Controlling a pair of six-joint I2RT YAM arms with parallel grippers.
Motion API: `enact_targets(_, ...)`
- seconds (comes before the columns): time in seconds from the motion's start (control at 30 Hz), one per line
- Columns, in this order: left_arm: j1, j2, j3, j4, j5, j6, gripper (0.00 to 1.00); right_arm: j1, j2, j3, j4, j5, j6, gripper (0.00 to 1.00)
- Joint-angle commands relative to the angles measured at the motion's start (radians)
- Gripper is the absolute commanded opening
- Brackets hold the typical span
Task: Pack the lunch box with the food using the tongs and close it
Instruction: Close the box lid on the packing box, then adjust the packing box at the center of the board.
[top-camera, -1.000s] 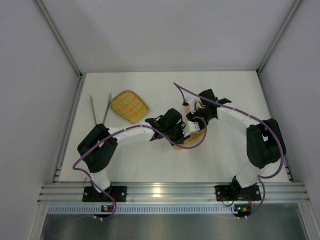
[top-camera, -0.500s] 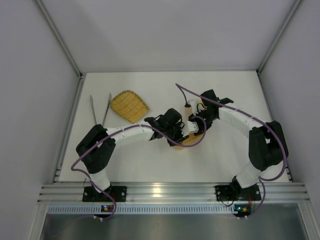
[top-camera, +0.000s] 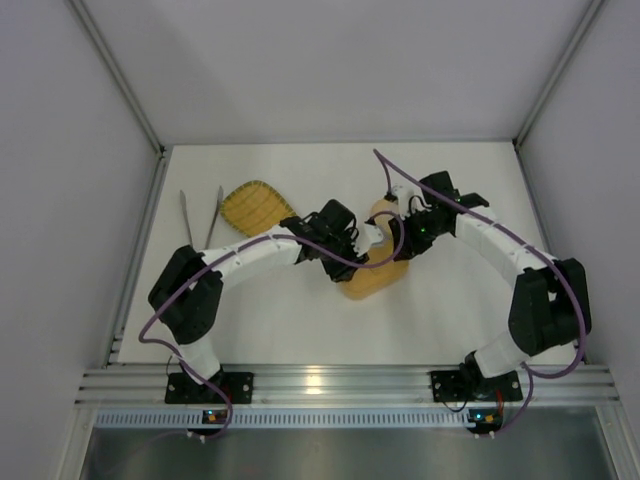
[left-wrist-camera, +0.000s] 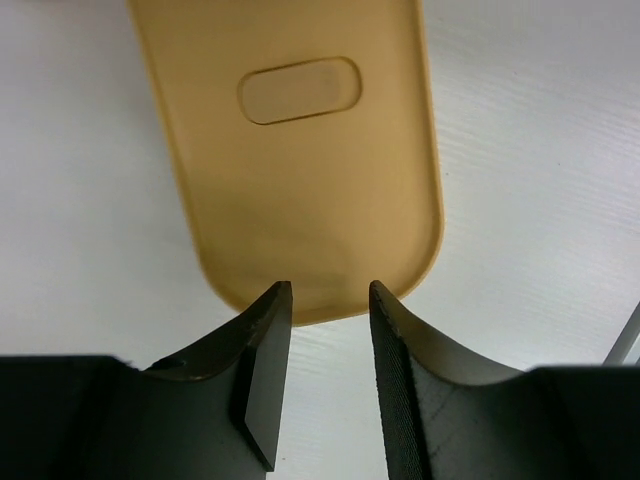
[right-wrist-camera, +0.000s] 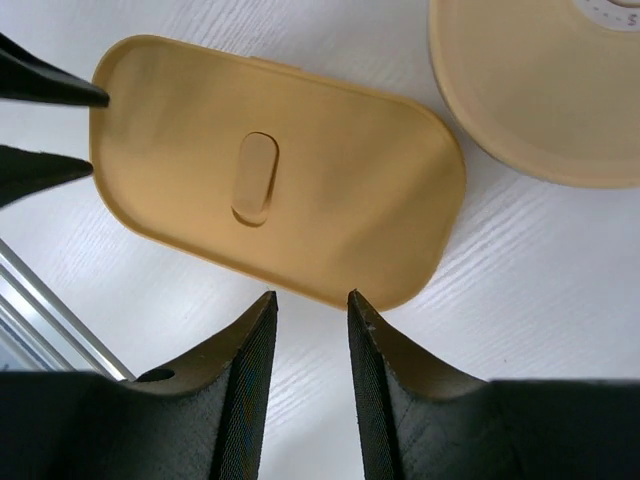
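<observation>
The lunch box (top-camera: 376, 281) is at a slant between my grippers. Next, my right gripper moves away while my left gripper turns the lunch box straight by its short end (left-wrist-camera: 326, 298).
The tan-orange lunch box (top-camera: 372, 280) lies in the middle of the table with its flat lid (left-wrist-camera: 300, 150) on top, an oblong dimple in the lid's middle. My left gripper (left-wrist-camera: 328, 290) is open, its tips just short of one short end of the lid (right-wrist-camera: 280, 180), nothing between them. My right gripper (right-wrist-camera: 312, 295) is open at the lid's long side, holding nothing. From above, the left gripper (top-camera: 352, 242) and right gripper (top-camera: 397, 243) are near opposite ends of the box. The silver tongs (top-camera: 187, 220) lie at the far left, untouched. No food shows.
A woven yellow tray (top-camera: 252, 208) sits beside the tongs. A round tan lid (right-wrist-camera: 540, 80) stands close behind the lunch box, near my right gripper, also visible from above (top-camera: 382, 209). The left gripper's fingertips (right-wrist-camera: 50, 90) show in the right wrist view.
Both grippers have drawn back from over the lunch box, the left toward the back left, the right toward the back right. More of the box shows. The left jaws have widened.
</observation>
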Motion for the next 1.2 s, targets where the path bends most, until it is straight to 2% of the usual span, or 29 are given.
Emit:
enact_targets(0.0, 0.042, -0.018, 0.111, -0.052, 0.005, -0.021, 0.43, -0.047, -0.053, 0.028, 0.015, -0.047, 0.026, 0.34)
enact_targets(0.2, 0.074, 0.045, 0.219, -0.109, 0.014, 0.005, 0.45, -0.131, -0.064, 0.002, 0.001, -0.066, 0.019, 0.35)
enact_targets(0.4, 0.14, 0.154, 0.308, -0.093, 0.057, -0.048, 0.44, -0.217, -0.073, -0.001, -0.019, -0.116, 0.013, 0.36)
enact_targets(0.6, 0.157, 0.253, 0.351, -0.021, -0.04, -0.073, 0.39, -0.278, -0.102, -0.019, -0.037, -0.126, -0.008, 0.36)
enact_targets(0.73, 0.158, 0.293, 0.362, -0.018, -0.043, -0.035, 0.35, -0.312, -0.114, -0.027, -0.051, -0.12, -0.025, 0.36)
enact_targets(0.87, 0.155, 0.301, 0.348, -0.052, 0.058, 0.013, 0.28, -0.35, -0.102, -0.027, -0.067, -0.1, -0.036, 0.36)
enact_targets(0.97, 0.145, 0.296, 0.329, -0.075, 0.083, 0.024, 0.23, -0.358, -0.101, -0.027, -0.067, -0.081, -0.04, 0.36)
enact_targets(1.17, 0.1, 0.234, 0.245, -0.07, 0.172, 0.025, 0.21, -0.36, -0.073, -0.021, -0.061, -0.046, -0.04, 0.36)
